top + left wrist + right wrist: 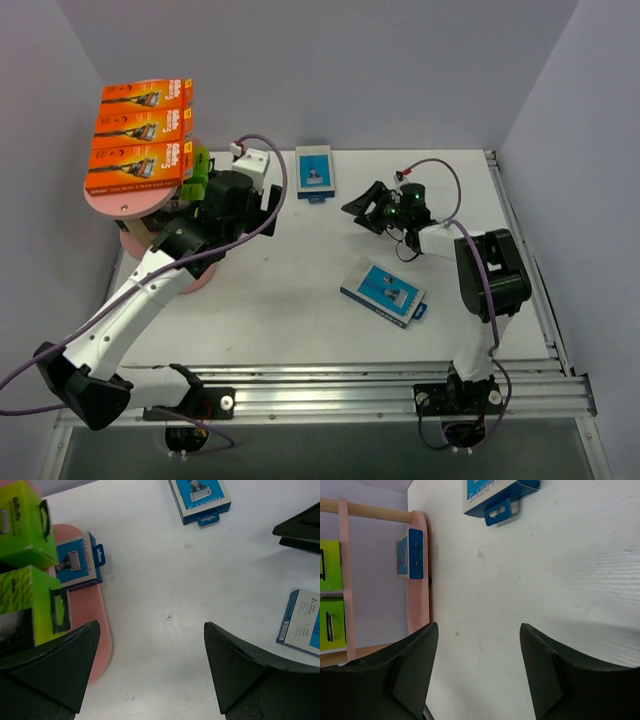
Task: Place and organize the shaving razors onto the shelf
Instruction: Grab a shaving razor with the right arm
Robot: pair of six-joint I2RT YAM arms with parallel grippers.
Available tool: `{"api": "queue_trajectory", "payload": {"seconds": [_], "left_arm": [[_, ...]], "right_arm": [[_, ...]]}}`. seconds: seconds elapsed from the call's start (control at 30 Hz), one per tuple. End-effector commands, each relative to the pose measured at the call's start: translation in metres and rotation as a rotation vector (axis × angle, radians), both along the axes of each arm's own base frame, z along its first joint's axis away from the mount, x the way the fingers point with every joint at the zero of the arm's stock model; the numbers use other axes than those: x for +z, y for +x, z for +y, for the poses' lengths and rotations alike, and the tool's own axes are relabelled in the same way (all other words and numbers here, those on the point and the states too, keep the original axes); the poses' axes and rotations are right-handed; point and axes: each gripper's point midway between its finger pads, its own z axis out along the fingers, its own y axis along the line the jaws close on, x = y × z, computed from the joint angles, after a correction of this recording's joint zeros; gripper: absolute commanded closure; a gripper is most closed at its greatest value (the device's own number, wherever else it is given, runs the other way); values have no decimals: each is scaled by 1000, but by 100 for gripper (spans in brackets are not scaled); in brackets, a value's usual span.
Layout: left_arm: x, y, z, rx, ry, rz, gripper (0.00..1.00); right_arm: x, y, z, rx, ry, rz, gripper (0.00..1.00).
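Note:
My right gripper should keep moving in, as the back blue pack's tab (317,199) sticks out free with open space before its fingers, until they straddle that tab.
The pink shelf (125,200) stands at the far left, three orange razor packs (140,140) lying on its top board. Two lime green packs (22,525) sit on a middle board. A blue pack (77,562) lies flat on the bottom board (417,605). Two more blue packs lie on the table, one at the back (314,172) and one nearer the middle (382,291). My left gripper (150,670) hovers open and holds nothing beside the shelf's base. My right gripper (479,670) is open over bare table, pointing toward the shelf, with nothing between its fingers.
The white table (300,300) is walled by grey panels at the left, back and right. A metal rail (400,385) runs along the near edge. In the left wrist view the right gripper's black fingers (300,530) reach in from the right.

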Motion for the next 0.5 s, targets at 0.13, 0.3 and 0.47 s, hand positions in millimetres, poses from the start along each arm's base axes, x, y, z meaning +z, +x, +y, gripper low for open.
{"api": "queue_trajectory", "payload": {"seconds": [0.13,0.3,0.47], "left_arm": [[9,-33,44,44,-78,-108,6],[3,-43,54,42,-123,-134,6],[-7,-45,56,44,-142,-135,6]], "right_arm": [[5,37,51,-89,63,-9,39],[-1,56,75,-134,77,5,40],[-26,72,83,-186,65,47,41]]}}
